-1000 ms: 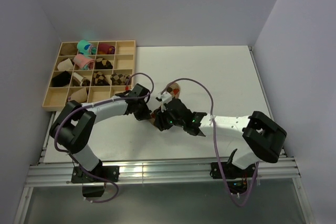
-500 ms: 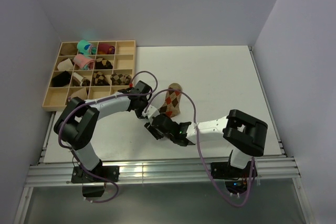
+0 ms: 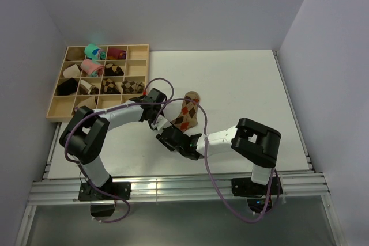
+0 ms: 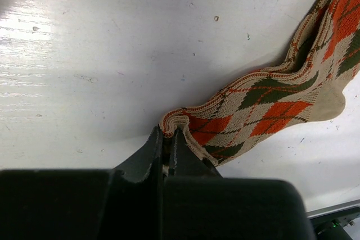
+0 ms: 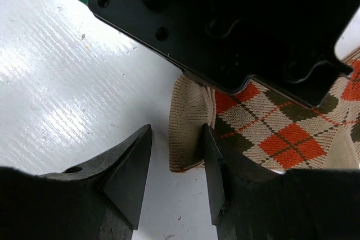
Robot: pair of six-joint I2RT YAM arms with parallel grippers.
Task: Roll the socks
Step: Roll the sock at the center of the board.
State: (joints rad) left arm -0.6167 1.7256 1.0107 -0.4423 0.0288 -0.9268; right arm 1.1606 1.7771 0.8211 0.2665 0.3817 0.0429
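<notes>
One edge of the cuff [image 4: 175,122] is pinched in my left gripper, so my right gripper should hold the cuff's loose side [image 5: 188,147] while my left gripper opens and takes the cuff's fold again.
A tan sock [image 3: 188,112] with dark brown and orange-red diamonds lies flat on the white table, toe end far, cuff end near. My left gripper [image 3: 156,121] is shut on the folded cuff edge of the sock [image 4: 264,98], its jaws pinched together at the fabric [image 4: 169,133]. My right gripper [image 3: 168,138] comes in low from the near side and stands open around the plain tan cuff [image 5: 189,121]. The cuff touches the right-hand finger [image 5: 212,161] and leaves a gap to the other. The left gripper's black body [image 5: 225,21] hangs just above.
A wooden compartment tray [image 3: 58,109] sits at the table's far left, holding pink, teal, maroon and brown argyle rolls. Purple cables loop over both arms near the sock. The right arm's elbow [image 3: 256,142] is folded over the table's near right.
The right arm has swung left and folded in, bringing its open jaws to the sock's near end. The sock, earlier mostly covered, now lies stretched out. The left gripper stays shut on the cuff.
</notes>
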